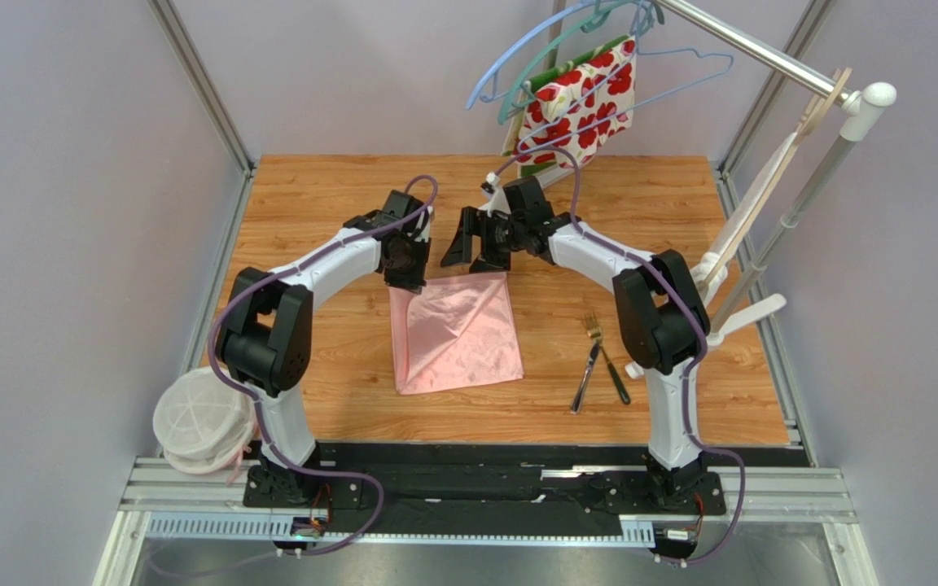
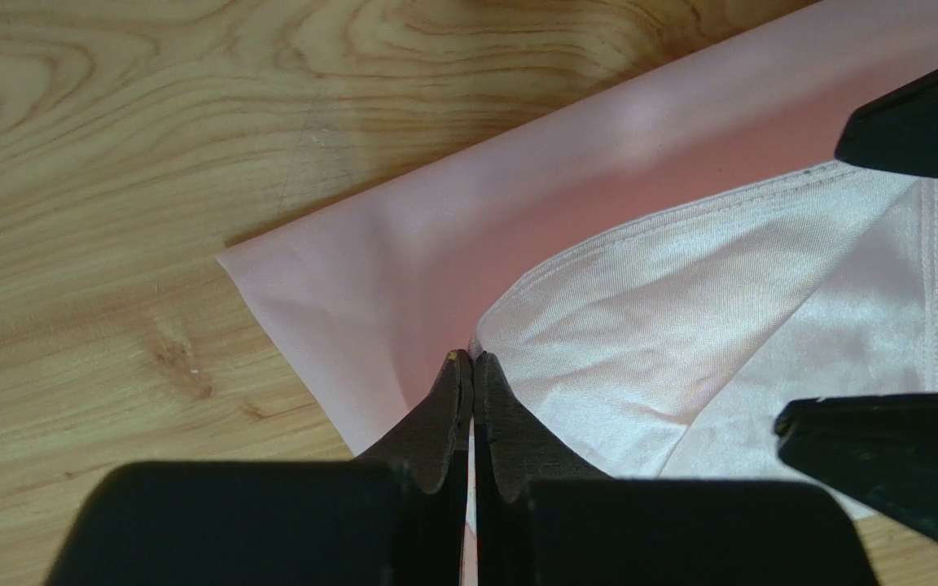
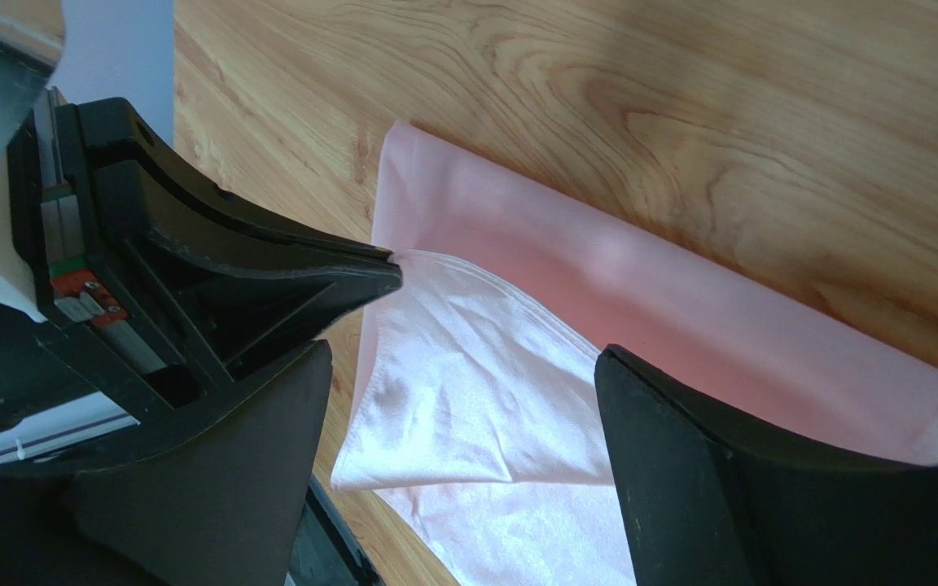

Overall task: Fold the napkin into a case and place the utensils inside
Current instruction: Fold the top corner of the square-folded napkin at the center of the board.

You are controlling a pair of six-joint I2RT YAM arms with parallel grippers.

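Observation:
The robot's left gripper is pinching the folded layer's tip (image 2: 487,335), which faces the napkin's corner (image 2: 239,261), so it should go on pulling toward that corner until the layer's edge is straight.
The light-pink napkin (image 1: 456,332) lies on the wooden table with a corner layer folded over, its paler side up. My left gripper (image 1: 407,276) is shut on the tip of that folded layer at the napkin's far left corner; in the left wrist view its gripper (image 2: 474,358) pinches the cloth (image 2: 413,244). My right gripper (image 1: 472,250) is open and empty, just above the napkin's far edge; in the right wrist view its gripper (image 3: 462,403) straddles the folded layer (image 3: 486,391). The fork (image 1: 588,354) and a darker thin piece (image 1: 616,376) lie crossed to the right of the napkin.
A red-and-white floral cloth (image 1: 580,104) hangs with several hangers from a metal rail (image 1: 743,47) at the back right. White poles (image 1: 804,195) stand along the right edge. A white round container (image 1: 202,421) sits at the near left.

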